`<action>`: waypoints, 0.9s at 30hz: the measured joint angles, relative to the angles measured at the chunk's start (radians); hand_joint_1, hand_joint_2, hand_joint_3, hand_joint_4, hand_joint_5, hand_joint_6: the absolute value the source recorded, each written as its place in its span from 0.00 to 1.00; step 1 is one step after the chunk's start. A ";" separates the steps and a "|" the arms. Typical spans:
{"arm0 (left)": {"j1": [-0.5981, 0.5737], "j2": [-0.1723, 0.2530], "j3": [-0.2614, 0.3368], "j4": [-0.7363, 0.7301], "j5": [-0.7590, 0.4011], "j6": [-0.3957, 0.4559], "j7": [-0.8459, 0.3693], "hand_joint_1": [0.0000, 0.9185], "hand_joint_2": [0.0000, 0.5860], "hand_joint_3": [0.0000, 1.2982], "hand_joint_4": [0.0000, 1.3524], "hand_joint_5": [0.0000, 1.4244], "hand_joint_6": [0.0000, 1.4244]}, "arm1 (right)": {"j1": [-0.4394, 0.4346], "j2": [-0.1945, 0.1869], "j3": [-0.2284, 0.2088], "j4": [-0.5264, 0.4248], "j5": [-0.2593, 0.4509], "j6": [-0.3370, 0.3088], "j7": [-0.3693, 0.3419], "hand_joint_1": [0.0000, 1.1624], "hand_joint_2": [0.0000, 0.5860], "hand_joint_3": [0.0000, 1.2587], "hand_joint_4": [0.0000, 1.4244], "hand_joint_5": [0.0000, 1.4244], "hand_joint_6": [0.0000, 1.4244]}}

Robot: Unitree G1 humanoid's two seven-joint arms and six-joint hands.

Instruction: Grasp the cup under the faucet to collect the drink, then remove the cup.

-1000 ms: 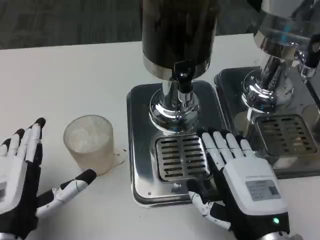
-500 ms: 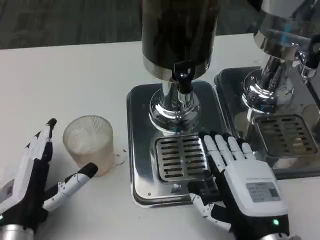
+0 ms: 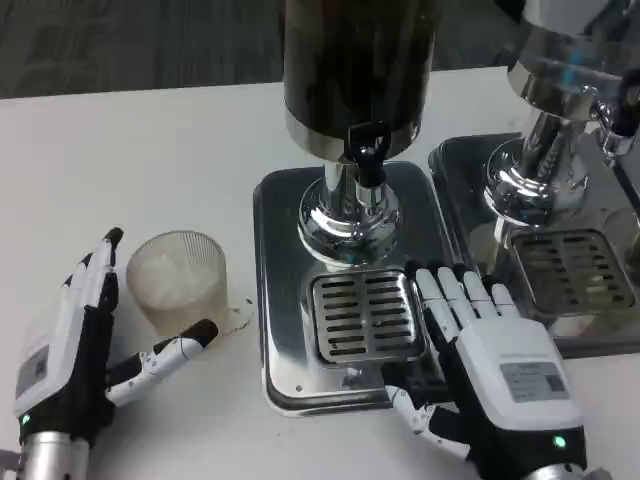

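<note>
I see that the tank (image 3: 358,75) looks dark through its side, so the black faucet (image 3: 369,158) will pour dark drink down into the cup when I open it.
A ribbed translucent cup (image 3: 178,283) stands upright on the white table, left of the drink dispenser's steel tray (image 3: 280,300). The black faucet (image 3: 366,152) hangs over the slotted drip grate (image 3: 362,314), which has nothing on it. My left hand (image 3: 85,345) is open beside the cup. Its fingers reach up along the cup's left side and its thumb tip lies at the cup's lower right. I cannot tell whether they touch. My right hand (image 3: 480,350) lies flat and open on the right part of the tray, its fingers beside the grate.
A second steel dispenser (image 3: 560,120) with its own tray and grate (image 3: 568,268) stands at the right. The dark tank (image 3: 358,60) of the first dispenser rises above the faucet. A small wet patch (image 3: 238,312) lies by the cup's base.
My left hand has turned edge-on and moved right and forward, closing in around the cup. The right hand crept slightly right. The cup has stayed put.
</note>
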 measured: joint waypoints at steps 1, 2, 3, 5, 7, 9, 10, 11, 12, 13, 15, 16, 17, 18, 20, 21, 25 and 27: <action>-0.010 0.000 -0.007 0.012 0.002 0.000 0.002 0.23 0.04 0.00 0.00 0.01 0.00 | 0.000 0.000 0.000 0.000 0.000 0.000 0.002 0.32 0.70 0.01 0.00 0.00 0.00; -0.023 0.000 -0.016 0.026 0.004 -0.001 0.004 0.23 0.04 0.00 0.00 0.02 0.00 | 0.000 0.000 0.000 -0.001 0.000 0.000 0.005 0.32 0.70 0.01 0.00 0.00 0.00; -0.034 0.000 -0.020 0.037 0.009 -0.002 0.005 0.24 0.04 0.00 0.00 0.03 0.01 | 0.000 0.001 0.000 -0.001 0.000 0.000 0.006 0.32 0.70 0.01 0.00 0.00 0.00; -0.058 0.003 -0.034 0.059 0.019 -0.005 0.008 0.25 0.04 0.00 0.00 0.04 0.03 | 0.000 0.001 0.000 -0.001 0.000 0.000 0.008 0.32 0.70 0.01 0.00 0.00 0.00; -0.076 0.003 -0.045 0.077 0.027 -0.011 0.010 0.26 0.04 0.00 0.00 0.06 0.05 | 0.000 0.001 0.000 -0.001 0.000 0.000 0.010 0.32 0.70 0.01 0.00 0.00 0.00; -0.094 0.004 -0.055 0.098 0.031 -0.019 0.010 0.27 0.04 0.00 0.00 0.10 0.07 | 0.000 0.002 0.000 -0.001 0.000 0.002 0.012 0.32 0.70 0.01 0.00 0.00 0.00; -0.101 0.004 -0.056 0.108 0.031 -0.024 0.010 0.27 0.05 0.00 0.00 0.12 0.09 | 0.000 0.003 0.000 -0.001 0.000 0.003 0.012 0.32 0.70 0.01 0.00 0.00 0.00; -0.106 0.004 -0.056 0.115 0.030 -0.030 0.010 0.28 0.05 0.00 0.00 0.13 0.11 | 0.000 0.003 0.000 -0.002 0.000 0.004 0.013 0.32 0.70 0.02 0.00 0.00 0.00; -0.110 0.003 -0.057 0.123 0.030 -0.036 0.011 0.29 0.05 0.00 0.00 0.15 0.13 | 0.000 0.003 0.000 -0.002 0.000 0.006 0.013 0.32 0.70 0.02 0.00 0.00 0.00; -0.114 0.002 -0.058 0.130 0.030 -0.043 0.013 0.30 0.05 0.00 0.00 0.17 0.15 | 0.001 0.004 0.000 -0.004 0.000 0.009 0.013 0.32 0.70 0.02 0.00 0.00 0.00; -0.115 -0.003 -0.060 0.136 0.030 -0.053 0.019 0.31 0.06 0.00 0.04 0.21 0.19 | 0.002 0.005 0.000 -0.006 0.000 0.012 0.013 0.32 0.70 0.02 0.00 0.00 0.00; -0.117 -0.009 -0.060 0.142 0.029 -0.057 0.024 0.32 0.06 0.00 0.08 0.25 0.24 | 0.002 0.005 0.000 -0.010 0.000 0.014 0.013 0.32 0.70 0.02 0.00 0.00 0.00; -0.119 -0.014 -0.059 0.147 0.028 -0.064 0.029 0.33 0.07 0.02 0.10 0.28 0.29 | 0.003 0.005 0.000 -0.014 0.000 0.015 0.014 0.32 0.70 0.02 0.00 0.00 0.00; -0.121 -0.017 -0.059 0.149 0.026 -0.070 0.038 0.34 0.08 0.06 0.16 0.34 0.37 | 0.003 0.005 0.000 -0.016 0.000 0.015 0.014 0.32 0.70 0.02 0.00 0.00 0.00; -0.123 -0.020 -0.059 0.154 0.027 -0.075 0.049 0.38 0.10 0.15 0.28 0.45 0.52 | 0.004 0.006 0.000 -0.021 0.000 0.017 0.014 0.32 0.70 0.02 0.00 0.00 0.00; -0.123 -0.022 -0.060 0.156 0.030 -0.077 0.061 0.39 0.12 0.20 0.32 0.49 0.57 | 0.005 0.006 0.000 -0.023 0.000 0.018 0.014 0.32 0.70 0.02 0.00 0.00 0.00; -0.124 -0.022 -0.063 0.157 0.036 -0.087 0.120 0.46 0.14 0.35 0.48 0.61 0.68 | 0.006 0.007 0.001 -0.024 0.000 0.021 0.014 0.32 0.70 0.03 0.00 0.00 0.00; -0.124 -0.022 -0.070 0.159 0.037 -0.087 0.136 0.48 0.14 0.40 0.52 0.65 0.70 | 0.006 0.007 0.001 -0.024 0.000 0.022 0.014 0.32 0.70 0.03 0.00 0.00 0.00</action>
